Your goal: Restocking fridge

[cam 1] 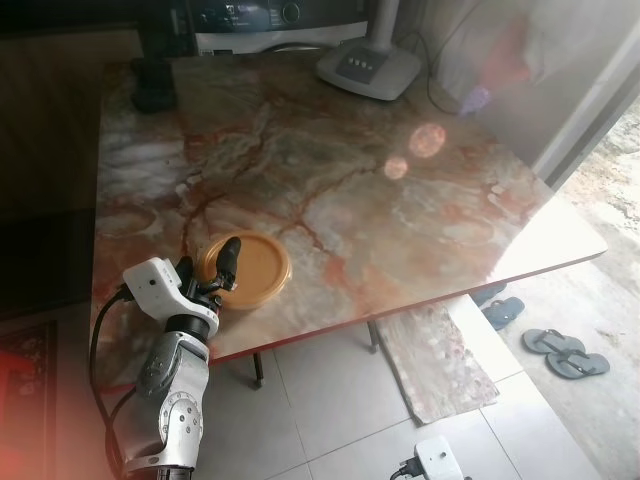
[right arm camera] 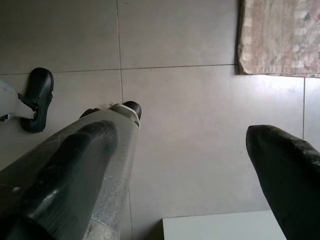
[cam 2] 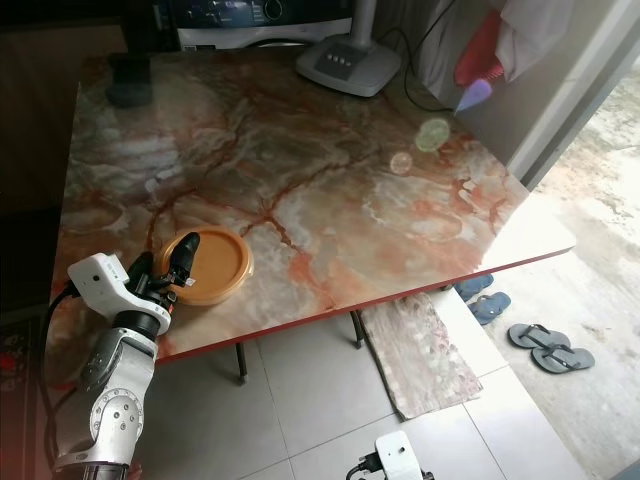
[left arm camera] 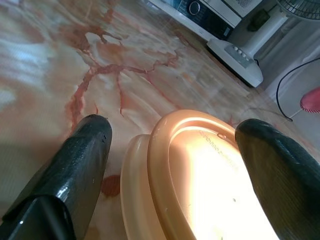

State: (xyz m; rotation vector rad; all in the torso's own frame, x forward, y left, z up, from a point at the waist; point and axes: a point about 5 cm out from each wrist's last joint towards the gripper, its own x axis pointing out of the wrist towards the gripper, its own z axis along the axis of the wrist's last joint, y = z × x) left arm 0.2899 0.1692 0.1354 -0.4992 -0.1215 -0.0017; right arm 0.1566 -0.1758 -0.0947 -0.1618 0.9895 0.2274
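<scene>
I expect the lid to stay shut as I lift and carry the orange container, because the lid's rim (left arm camera: pixel 156 172) fits snugly along the container's side.
A round orange container with a lid (cam 1: pixel 258 268) sits on the marble table (cam 1: pixel 340 170) close to its front left edge. My left gripper (cam 1: pixel 216 272) is open at the container's near side. One black finger (cam 1: pixel 228 258) rises over the lid's edge. In the left wrist view the container (left arm camera: pixel 200 175) lies between the two fingers (left arm camera: pixel 85 160); one stands clear of its side and the other overlaps the lid. My right gripper (right arm camera: pixel 190 130) hangs open over the tiled floor with nothing in it.
A white fan base (cam 1: pixel 368 68) and a dark appliance (cam 1: pixel 280 14) stand at the table's back, with a black object (cam 1: pixel 152 85) at the back left. Under the table's front edge lie a mat (cam 1: pixel 435 360) and flip-flops (cam 1: pixel 565 352).
</scene>
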